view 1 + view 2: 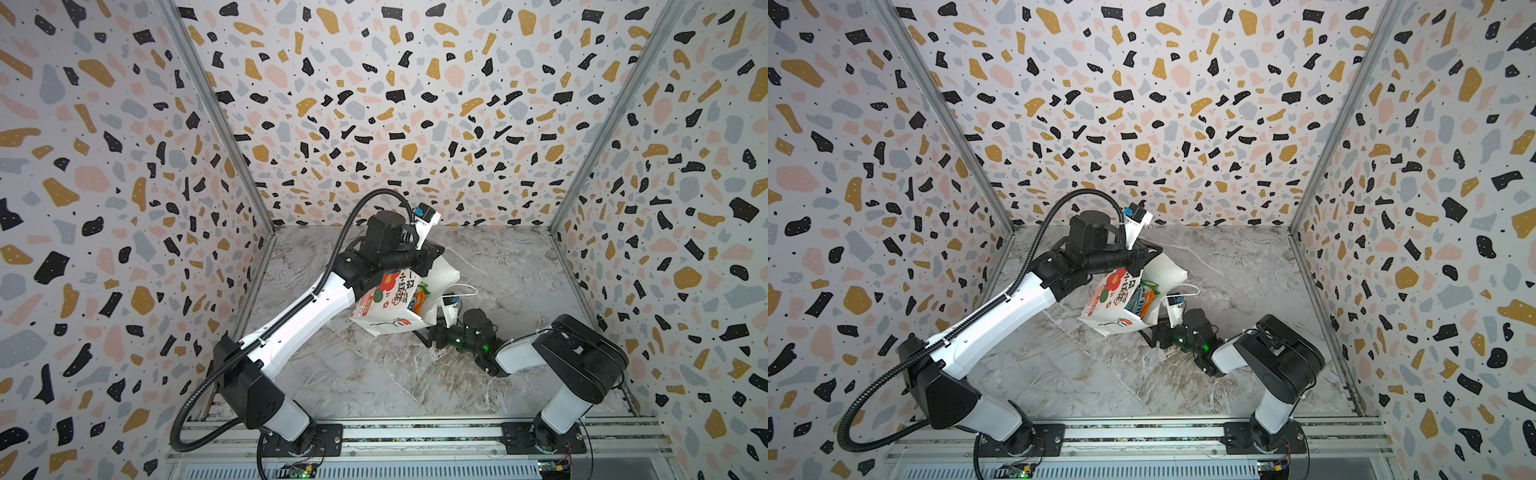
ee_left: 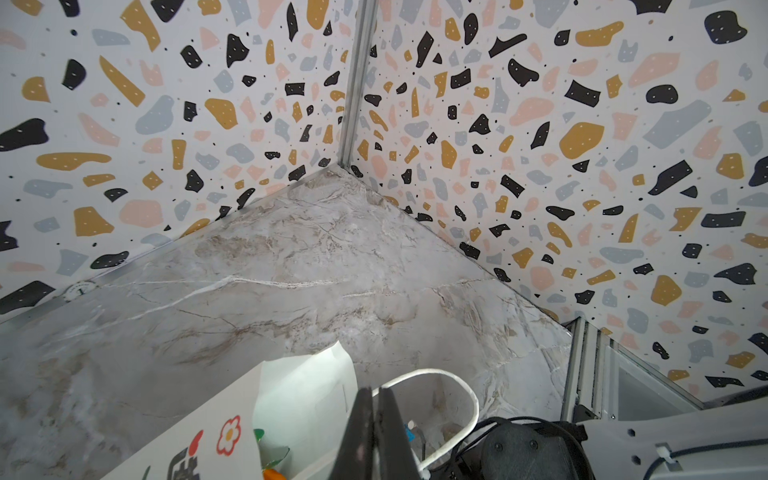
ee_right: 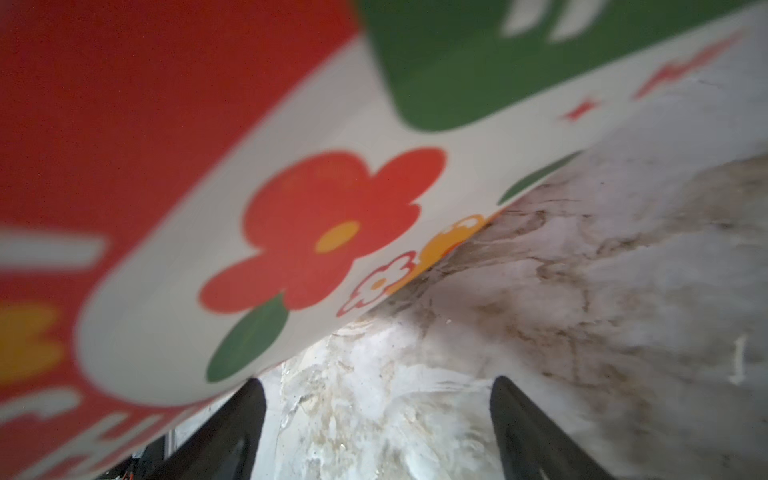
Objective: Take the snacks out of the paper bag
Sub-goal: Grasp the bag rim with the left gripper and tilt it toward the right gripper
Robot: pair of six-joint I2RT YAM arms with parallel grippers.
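Observation:
My left gripper should keep holding the bag's rim while my right gripper, which is outside the paper bag below its printed side, backs off and reaches in through the bag's opening.
The paper bag, white with red flowers, hangs tilted over the marble table with its mouth turned to the right. My left gripper is shut on the bag's upper rim, where a white cord handle loops out. Snacks show in the mouth: a teal packet, an orange one and a green edge. My right gripper sits low beside the bag's lower corner, open, with only bare table between its fingers. The bag's printed side hangs just above it.
Terrazzo-patterned walls close in the marble table on three sides. An aluminium rail carrying both arm bases runs along the front edge. The cord handle trails to the right of the bag.

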